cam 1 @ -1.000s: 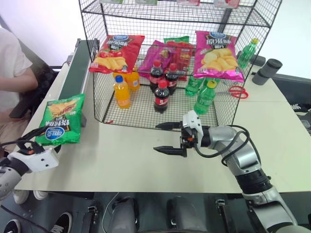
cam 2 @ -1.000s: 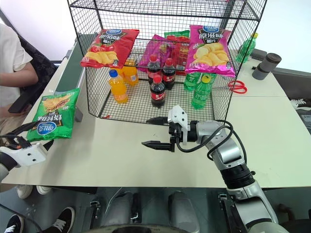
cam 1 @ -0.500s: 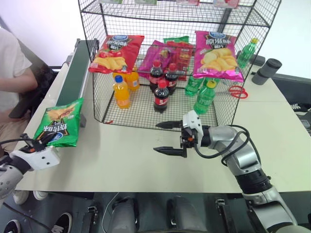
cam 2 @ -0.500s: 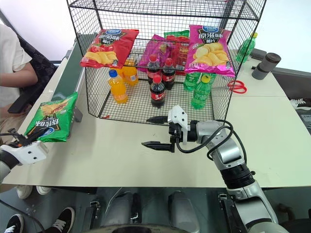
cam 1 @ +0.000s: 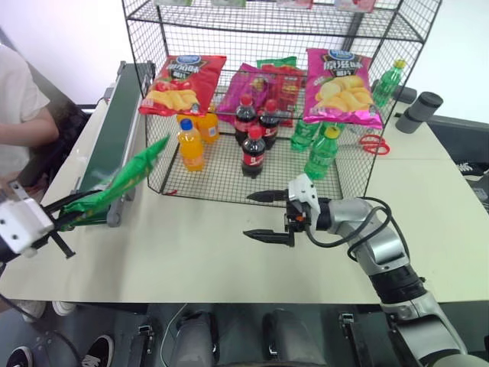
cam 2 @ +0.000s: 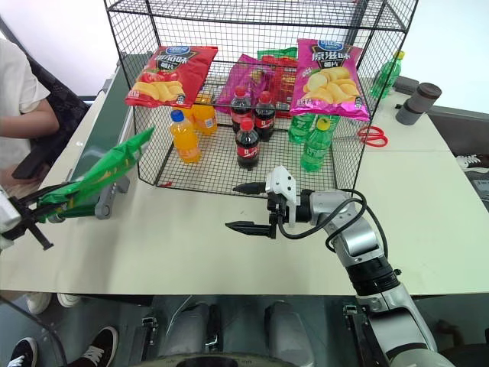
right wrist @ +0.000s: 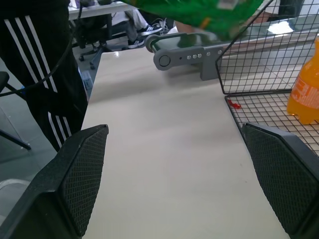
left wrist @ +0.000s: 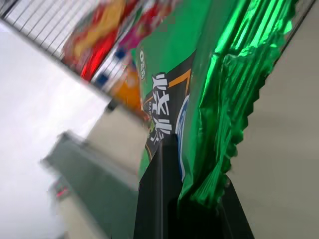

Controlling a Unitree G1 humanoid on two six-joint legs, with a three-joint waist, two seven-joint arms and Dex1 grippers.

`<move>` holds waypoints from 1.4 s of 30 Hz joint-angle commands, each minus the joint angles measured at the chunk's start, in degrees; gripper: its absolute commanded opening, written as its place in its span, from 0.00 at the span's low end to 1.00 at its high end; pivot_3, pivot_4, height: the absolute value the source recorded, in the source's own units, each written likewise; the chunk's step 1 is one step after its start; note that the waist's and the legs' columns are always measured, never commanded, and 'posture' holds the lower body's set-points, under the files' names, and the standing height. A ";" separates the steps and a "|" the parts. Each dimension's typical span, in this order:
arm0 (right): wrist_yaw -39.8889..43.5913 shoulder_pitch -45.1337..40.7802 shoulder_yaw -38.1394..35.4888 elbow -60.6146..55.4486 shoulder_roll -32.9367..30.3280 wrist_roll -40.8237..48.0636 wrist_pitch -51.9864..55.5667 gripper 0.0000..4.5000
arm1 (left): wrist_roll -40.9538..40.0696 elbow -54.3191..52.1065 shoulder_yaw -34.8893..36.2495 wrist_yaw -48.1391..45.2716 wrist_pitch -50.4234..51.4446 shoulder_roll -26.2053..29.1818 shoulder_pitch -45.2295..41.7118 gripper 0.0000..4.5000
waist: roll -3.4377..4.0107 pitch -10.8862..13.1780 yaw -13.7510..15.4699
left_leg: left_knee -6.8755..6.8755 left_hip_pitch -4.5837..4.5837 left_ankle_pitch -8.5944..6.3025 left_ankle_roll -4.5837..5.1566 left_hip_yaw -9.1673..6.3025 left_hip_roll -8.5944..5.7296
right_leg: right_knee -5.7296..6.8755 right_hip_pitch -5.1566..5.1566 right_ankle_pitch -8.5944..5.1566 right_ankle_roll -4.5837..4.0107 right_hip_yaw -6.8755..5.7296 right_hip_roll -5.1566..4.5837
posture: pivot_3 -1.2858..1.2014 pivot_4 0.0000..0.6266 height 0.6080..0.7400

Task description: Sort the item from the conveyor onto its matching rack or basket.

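Observation:
I expect the green crisp bag (cam 1: 122,180) to stay spread when I carry it by its edge, because it juts straight out (cam 1: 155,152) from my left gripper.
The item, a shiny green crisp bag (cam 1: 116,183), hangs edge-on in the air off the near end of the conveyor (cam 1: 114,122), tilted up toward the rack (cam 1: 214,177). My left gripper (cam 1: 67,218) is shut on the bag's crimped lower edge. In the left wrist view the green foil (left wrist: 219,99) is pinched between the black fingers (left wrist: 159,199). At the middle of the table in front of the rack, my right gripper (cam 1: 247,214) points left, open and holding nothing. The wide-apart pads (right wrist: 79,174) appear in the right wrist view.
In the rack a red crisp bag (cam 1: 183,82) and a magenta one (cam 1: 342,86) hang above orange (cam 1: 191,145), cola (cam 1: 254,151) and green (cam 1: 321,153) bottles. Red scissors (cam 1: 374,144) and a grey cylinder (cam 1: 420,111) lie at the right. A person (cam 1: 23,99) sits on the left.
My left gripper closed on the green bag's lower edge, then rose and rolled, lifting the bag from flat on the conveyor end to edge-on in the air. The right gripper stayed still.

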 commanded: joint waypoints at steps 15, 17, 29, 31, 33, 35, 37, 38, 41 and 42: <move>-1.49 5.03 -20.18 -13.11 -12.86 37.13 38.50 1.00 | -39.89 -11.81 -13.81 -5.22 47.45 -14.02 -21.11 0.00 | 0.03 0.01 0.27 | 0.07 0.11 0.01 -0.01 -0.29 -0.08 | 0.01 0.21 0.00 -0.01 0.03 0.17 | 0.52 0.24 1.00; -2.55 5.23 -21.05 -15.06 -13.16 37.74 38.70 1.00 | -41.43 -9.61 -15.01 -5.23 51.09 -15.78 -24.76 0.00 | 0.03 0.01 0.32 | 0.07 0.10 0.02 -0.02 -0.33 -0.09 | 0.02 0.19 0.00 -0.01 0.04 0.19 | 0.52 0.24 1.00; -8.75 5.05 -16.42 -19.89 -7.02 35.45 35.24 1.00 | -42.56 -2.90 -18.04 -7.84 65.73 -22.30 -32.72 0.00 | 0.02 0.01 0.46 | 0.09 -0.02 0.02 -0.02 -0.37 -0.14 | -0.03 0.13 -0.01 0.02 0.06 0.15 | 0.52 0.24 1.00; -8.17 4.58 -16.28 -19.82 -7.52 36.71 36.58 1.00 | -41.94 -2.51 -17.54 -7.51 66.63 -22.90 -33.64 0.00 | 0.02 0.01 0.47 | 0.09 -0.02 0.02 -0.02 -0.38 -0.14 | -0.03 0.13 -0.01 0.02 0.06 0.15 | 0.52 0.24 1.00; -6.92 4.98 -16.17 -20.23 -8.61 38.01 37.91 1.00 | -42.33 -2.09 -16.62 -6.47 67.47 -23.86 -34.24 0.00 | 0.02 0.01 0.55 | 0.09 -0.03 0.02 -0.02 -0.39 -0.14 | -0.04 0.14 -0.01 0.02 0.05 0.15 | 0.52 0.24 1.00; -6.53 5.16 -16.51 -20.38 -9.19 39.33 39.05 0.81 | -41.77 -2.36 -16.16 -6.38 67.95 -24.23 -34.13 0.00 | 0.02 0.01 0.51 | 0.09 -0.03 0.02 -0.02 -0.39 -0.14 | -0.05 0.14 -0.01 0.01 0.05 0.14 | 0.52 0.24 1.00; -6.85 4.80 -17.48 -20.10 -9.31 40.97 39.87 0.64 | -41.07 -2.83 -15.93 -6.24 68.06 -24.38 -33.58 0.00 | 0.02 0.01 0.45 | 0.08 -0.03 0.02 -0.02 -0.40 -0.14 | -0.06 0.14 -0.01 0.01 0.05 0.14 | 0.52 0.24 1.00; -7.15 4.60 -17.90 -19.92 -9.27 41.53 40.08 0.54 | -40.56 -3.06 -15.90 -6.31 67.94 -24.41 -33.34 0.00 | 0.02 0.01 0.42 | 0.08 -0.03 0.02 -0.02 -0.40 -0.13 | -0.05 0.14 -0.01 0.01 0.05 0.15 | 0.52 0.24 1.00; -8.72 3.64 -18.98 -18.65 -8.83 43.83 41.32 0.24 | -40.76 -3.88 -15.62 -5.76 68.30 -25.06 -32.41 0.00 | 0.02 0.01 0.39 | 0.08 -0.03 0.02 -0.02 -0.41 -0.13 | -0.04 0.14 -0.01 0.01 0.05 0.16 | 0.52 0.24 1.00; -9.05 3.47 -19.07 -18.46 -8.78 44.23 41.54 0.12 | -40.43 -4.21 -15.69 -5.82 68.31 -25.16 -32.12 0.00 | 0.02 0.01 0.41 | 0.08 -0.03 0.02 -0.02 -0.41 -0.12 | -0.05 0.14 -0.01 0.01 0.06 0.15 | 0.52 0.24 1.00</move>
